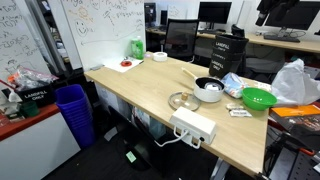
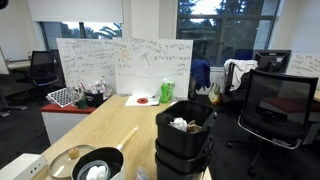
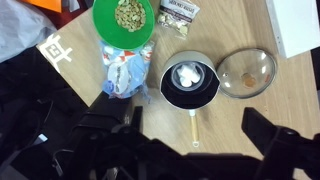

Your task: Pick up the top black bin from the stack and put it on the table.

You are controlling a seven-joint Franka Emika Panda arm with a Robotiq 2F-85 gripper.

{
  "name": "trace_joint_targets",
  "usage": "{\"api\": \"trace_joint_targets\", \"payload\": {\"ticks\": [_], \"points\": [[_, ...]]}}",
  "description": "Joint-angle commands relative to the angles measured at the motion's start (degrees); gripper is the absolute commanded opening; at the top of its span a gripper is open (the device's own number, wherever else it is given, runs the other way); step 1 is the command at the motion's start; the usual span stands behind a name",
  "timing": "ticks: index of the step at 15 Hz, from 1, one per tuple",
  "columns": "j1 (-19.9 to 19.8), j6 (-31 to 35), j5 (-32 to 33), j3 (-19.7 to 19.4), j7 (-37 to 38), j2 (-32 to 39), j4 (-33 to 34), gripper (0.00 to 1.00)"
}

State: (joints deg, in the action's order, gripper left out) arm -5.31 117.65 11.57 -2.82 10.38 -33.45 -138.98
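Observation:
The pan's handle (image 3: 195,130) is below my open gripper, away from the black bins, so I should swing over to the top black bin's rim before going down.
The stack (image 2: 182,162) of nested black bins stands at the edge of the table (image 2: 90,125). The top black bin (image 2: 186,128) sits in it, with white scraps inside. In an exterior view the stack (image 1: 221,52) shows white lettering at the table's far edge. In the wrist view my gripper (image 3: 195,135) is open and empty. Its two dark fingers spread wide above the wood top (image 3: 215,125), over the pan's handle. A black mass fills the wrist view's lower left; I cannot tell if it is the bins. My gripper shows at the top right of one exterior view.
On the table are a green bowl (image 3: 124,18) of nuts, a white pan with a black inside (image 3: 190,82), a glass lid (image 3: 247,70), a blue-white plastic bag (image 3: 125,72) and a white power strip (image 1: 194,126). A blue ribbed bin (image 1: 72,110) stands on the floor. A black office chair (image 2: 272,100) is beside the stack.

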Motion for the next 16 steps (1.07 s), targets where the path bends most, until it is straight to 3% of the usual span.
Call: {"api": "trace_joint_targets", "payload": {"ticks": [1,8,16], "points": [[-0.94,-0.01,-0.5,0.75,-0.35,-0.05,0.14,1.0],[-1.01,-0.01,-0.48,0.78,-0.29,-0.12,0.19,1.0],[-3.18,4.53,-1.4,1.22,9.15,9.15,6.92,1.0]]}}
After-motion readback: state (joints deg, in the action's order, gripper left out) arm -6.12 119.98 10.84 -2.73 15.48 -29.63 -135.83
